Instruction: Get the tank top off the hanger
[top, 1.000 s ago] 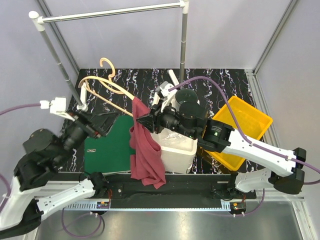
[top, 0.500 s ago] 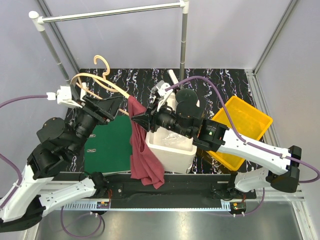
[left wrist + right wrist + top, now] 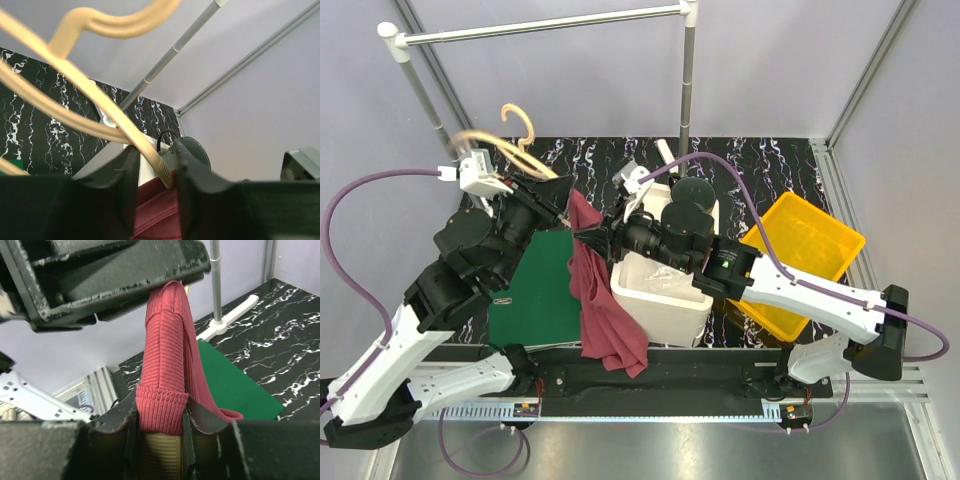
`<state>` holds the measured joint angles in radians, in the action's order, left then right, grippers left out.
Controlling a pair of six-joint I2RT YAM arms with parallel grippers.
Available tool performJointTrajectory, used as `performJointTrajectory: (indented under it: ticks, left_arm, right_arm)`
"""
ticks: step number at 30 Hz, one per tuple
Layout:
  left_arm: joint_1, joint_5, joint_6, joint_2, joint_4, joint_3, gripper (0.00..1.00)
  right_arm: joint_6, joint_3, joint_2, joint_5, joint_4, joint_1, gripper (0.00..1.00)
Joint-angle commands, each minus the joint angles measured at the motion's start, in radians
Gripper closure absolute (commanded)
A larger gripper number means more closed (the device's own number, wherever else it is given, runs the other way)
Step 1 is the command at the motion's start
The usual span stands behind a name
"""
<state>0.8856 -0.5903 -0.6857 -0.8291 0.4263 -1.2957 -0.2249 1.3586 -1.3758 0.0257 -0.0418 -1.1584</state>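
Observation:
The ribbed strap's way off is blocked by my right gripper on the hanger's grooved tip (image 3: 160, 452), so I'll open to free the strap (image 3: 162, 390), then grip the cleared wood.
The maroon tank top (image 3: 610, 320) hangs from the right end of the tan wooden hanger (image 3: 510, 150), trailing down toward the table's near edge. My right gripper (image 3: 582, 237) is shut on the ribbed strap, which is draped over the hanger's grooved tip. In the right wrist view the tank top (image 3: 167, 340) rises from between the right gripper's (image 3: 160, 410) fingers, with the hanger tip (image 3: 160, 455) under it. My left gripper (image 3: 560, 195) is just above it. In the left wrist view the hanger's arm (image 3: 90, 95) crosses the left gripper (image 3: 156, 150), touching both fingers, above maroon tank top cloth (image 3: 155, 210).
A flat green mat (image 3: 535, 290) lies under the left arm. A white bin (image 3: 665, 285) sits below the right wrist, with a yellow bin (image 3: 810, 250) to its right. A grey rail (image 3: 540, 25) on two posts spans the back.
My left arm rose and swung right to the hanger, and its jaws narrowed onto the hanger's arm. The hanger and the right gripper, still holding the strap, drifted left.

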Motion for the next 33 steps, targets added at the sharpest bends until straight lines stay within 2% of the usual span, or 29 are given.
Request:
performJointTrajectory:
  ticks: [1, 3, 6, 8, 10, 11, 13, 14, 15, 19, 22, 26, 30, 33]
  left_arm:
    - [-0.053, -0.066, 0.112, -0.018, -0.066, -0.063, 0.86]
    - [-0.086, -0.062, 0.179, -0.024, -0.089, -0.063, 1.0]
    - [-0.126, -0.054, 0.256, -0.03, -0.119, -0.059, 1.0]
    - [-0.16, -0.033, 0.285, -0.034, -0.147, -0.048, 1.0]
    - [-0.18, 0.0, 0.339, -0.038, -0.178, -0.039, 1.0]
    - [-0.195, 0.009, 0.362, -0.041, -0.185, -0.033, 1.0]
    - [-0.208, 0.043, 0.445, -0.05, -0.208, -0.027, 1.0]
    - [-0.211, 0.05, 0.474, -0.053, -0.212, -0.024, 1.0]
    - [-0.212, 0.058, 0.52, -0.056, -0.212, -0.022, 1.0]
    - [-0.221, 0.052, 0.519, -0.048, -0.201, -0.014, 1.0]
    - [-0.223, 0.067, 0.424, -0.033, -0.167, -0.014, 1.0]
    - [-0.223, 0.093, 0.179, 0.011, -0.144, 0.024, 1.0]
    - [-0.224, 0.115, -0.007, 0.085, -0.185, 0.111, 1.0]
    - [-0.224, 0.136, -0.132, 0.117, -0.207, 0.171, 1.0]
  right_arm:
    - [0.045, 0.028, -0.017, -0.033, -0.087, -0.009, 0.98]
    - [0.064, 0.031, -0.031, -0.03, -0.09, -0.009, 0.94]
    - [0.081, 0.039, -0.06, 0.009, -0.093, -0.007, 0.88]
    - [0.093, 0.045, -0.086, 0.031, -0.092, -0.007, 0.78]
    - [0.098, 0.051, -0.103, 0.066, -0.084, -0.006, 0.64]
    - [0.099, 0.053, -0.115, 0.08, -0.079, -0.007, 0.45]
    - [0.098, 0.051, -0.12, 0.108, -0.06, -0.006, 0.25]
    - [0.099, 0.047, -0.117, 0.114, -0.052, -0.006, 0.05]
    - [0.099, 0.036, -0.114, 0.118, -0.04, -0.006, 0.0]
    - [0.095, 0.014, -0.079, 0.148, -0.009, -0.007, 0.0]
    - [0.087, 0.025, -0.065, 0.134, 0.028, -0.007, 0.0]
    - [0.039, 0.033, -0.029, 0.062, 0.074, -0.007, 0.0]
    - [0.007, 0.025, 0.01, -0.08, 0.086, -0.007, 0.02]
    - [0.001, 0.034, 0.029, -0.124, 0.091, -0.007, 0.04]
